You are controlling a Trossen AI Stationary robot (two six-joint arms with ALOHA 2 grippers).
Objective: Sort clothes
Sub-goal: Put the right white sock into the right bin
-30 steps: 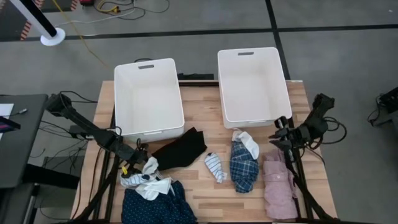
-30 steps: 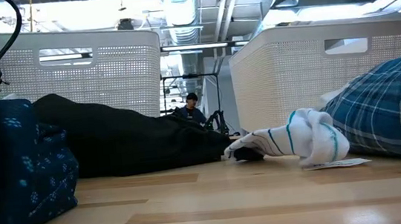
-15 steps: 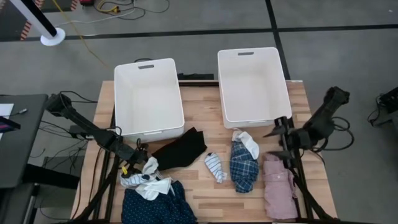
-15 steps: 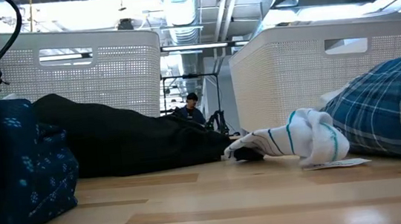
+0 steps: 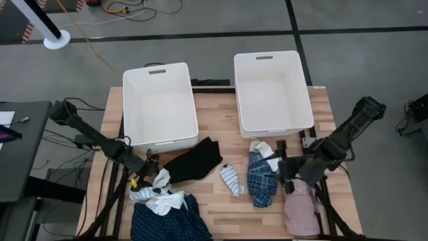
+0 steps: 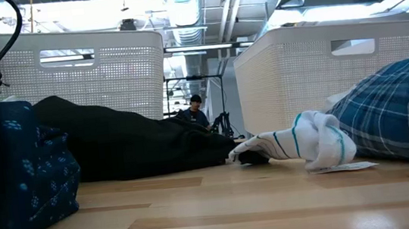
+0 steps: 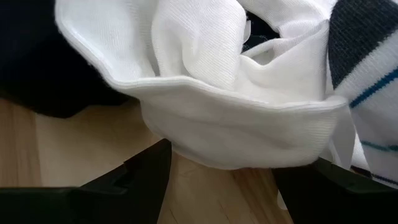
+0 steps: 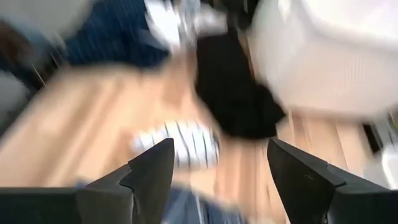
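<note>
My open right gripper should go on moving toward the white sock (image 5: 263, 147) before the fingers close on it, because the sock sticks out past the blue plaid garment's far end (image 5: 255, 156).
The clothes lie along the table's near half: a black garment (image 5: 194, 161), a blue-white striped one (image 5: 231, 179), a blue plaid one (image 5: 262, 177) with a white sock (image 5: 267, 154) at its far end, a pale pink one (image 5: 301, 204) and a navy patterned one (image 5: 167, 221). My left gripper (image 5: 148, 171) is open at a crumpled white garment (image 5: 160, 191), whose folded edge (image 7: 236, 124) bulges between its fingers. My right gripper (image 5: 282, 167) hovers open between the plaid and pink garments, holding nothing. My left gripper has its two fingers (image 7: 146, 171) low on either side of the white garment's folded edge (image 7: 249, 149), coming level from the table's left. I cannot tell whether the fingers touch the cloth. The garment lies on the table and on the navy garment.
Two white bins (image 5: 160, 142) (image 5: 275, 127) stand side by side on the far half of the table. Bare wood (image 5: 221, 207) lies between the navy and plaid garments. Beyond the table, in the low view, a person (image 6: 195, 109) sits in the room.
My right gripper has swung from the table's right edge, by the right bin's near corner, toward the left and near side, to beside the plaid garment. Its fingers stand wider apart than a second ago. The clothes and my left arm have kept still.
</note>
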